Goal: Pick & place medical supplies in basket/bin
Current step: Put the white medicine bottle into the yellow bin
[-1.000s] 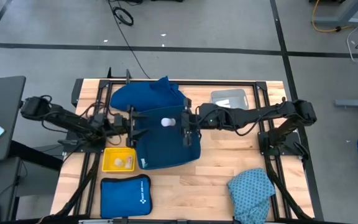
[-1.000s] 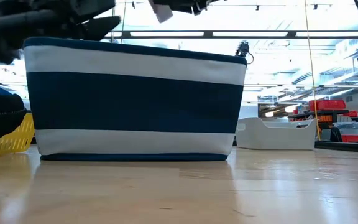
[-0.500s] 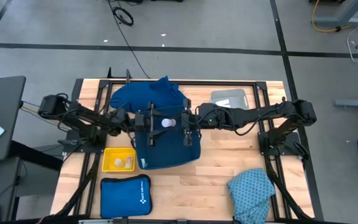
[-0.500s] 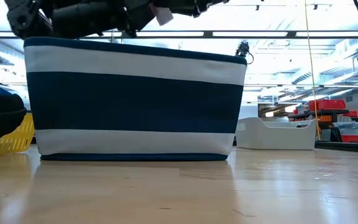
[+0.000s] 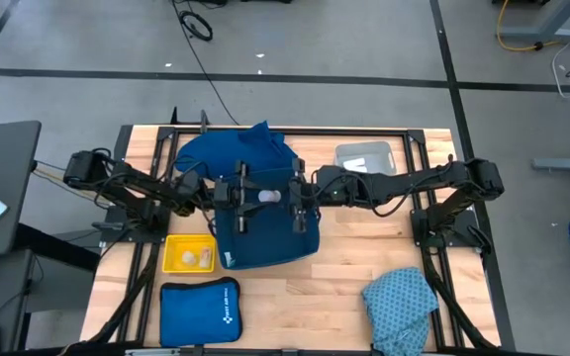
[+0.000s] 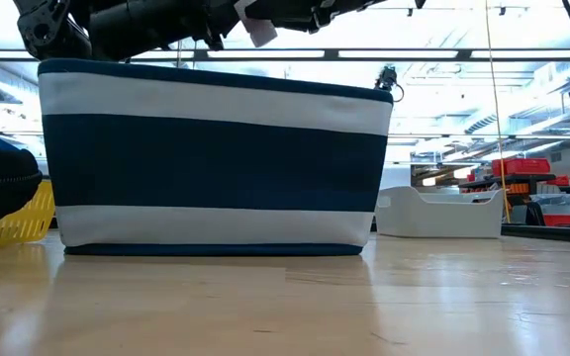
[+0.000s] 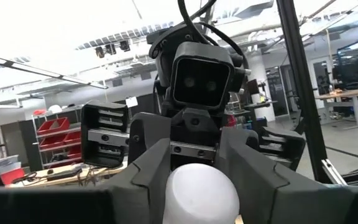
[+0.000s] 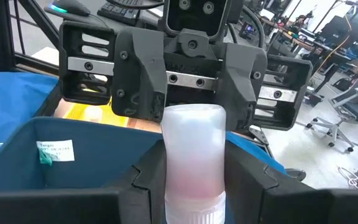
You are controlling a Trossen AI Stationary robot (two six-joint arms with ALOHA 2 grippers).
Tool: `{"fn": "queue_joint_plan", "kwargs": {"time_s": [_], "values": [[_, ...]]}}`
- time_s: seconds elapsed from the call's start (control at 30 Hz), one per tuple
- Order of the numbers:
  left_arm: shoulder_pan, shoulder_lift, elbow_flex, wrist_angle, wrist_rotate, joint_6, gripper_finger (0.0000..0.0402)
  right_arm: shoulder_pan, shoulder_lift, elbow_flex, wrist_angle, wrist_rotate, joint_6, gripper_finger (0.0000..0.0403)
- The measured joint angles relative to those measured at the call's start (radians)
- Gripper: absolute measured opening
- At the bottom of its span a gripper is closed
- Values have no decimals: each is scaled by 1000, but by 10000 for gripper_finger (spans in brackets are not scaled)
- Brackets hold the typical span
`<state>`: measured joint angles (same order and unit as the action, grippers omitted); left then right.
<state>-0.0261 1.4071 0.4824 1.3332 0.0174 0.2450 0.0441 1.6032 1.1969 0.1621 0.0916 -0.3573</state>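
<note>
The yellow tray (image 5: 188, 254) is across the basket from the robot's right gripper, so the left gripper should grab the white bottle's rounded end (image 5: 263, 196) and bring the bottle over to the tray.
A white bottle hangs over the open top of the blue-and-white striped basket (image 6: 216, 158) in the middle of the table. My right gripper (image 8: 193, 199) is shut on one end of it. My left gripper (image 7: 201, 208) faces it from the other side, with its fingers closed against the bottle's other end. A dark-blue cloth (image 5: 228, 150) lies behind the basket. A teal speckled cloth (image 5: 402, 302) lies at the near right corner. My left gripper pinches the bottle's rounded left end (image 7: 201, 186) between its two fingers. It comes in about level from the table's left, with the fingers along the bottle. The bottle is clear of the basket. My right gripper pinches the bottle's right end (image 8: 193, 180) between its two fingers. It comes in about level from the table's right, with the fingers along the bottle. The bottle lies roughly level between the two grippers, above the basket's opening.
A yellow tray (image 5: 178, 243) holding small pale items stands left of the basket. A flat bright-blue zip pouch (image 5: 199, 309) lies near the front edge. A clear bin (image 5: 366, 154) stands at the far right. Bare wood shows in the near middle.
My left gripper has moved toward the table's right and slightly up, over the basket, up to the bottle that my right gripper holds. Its fingers now stand against the bottle's free end. The bottle and my right gripper have kept still.
</note>
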Motion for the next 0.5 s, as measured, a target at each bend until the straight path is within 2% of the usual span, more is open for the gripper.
{"fn": "queue_joint_plan", "kwargs": {"time_s": [0.13, 0.37, 0.43, 0.5], "values": [[1, 5, 0, 2, 31, 0, 144, 0, 0, -2, 0, 4, -2, 127], [1, 13, 0, -1, 32, 11, 239, 0, 1, -2, 14, -4, 0, 127], [1, 17, 0, -1, 10, 14, 243, -1, 1, -2, 13, -7, -3, 127], [2, 24, 0, 4, 7, 17, 230, -1, 1, -2, 14, -10, -3, 127]]}}
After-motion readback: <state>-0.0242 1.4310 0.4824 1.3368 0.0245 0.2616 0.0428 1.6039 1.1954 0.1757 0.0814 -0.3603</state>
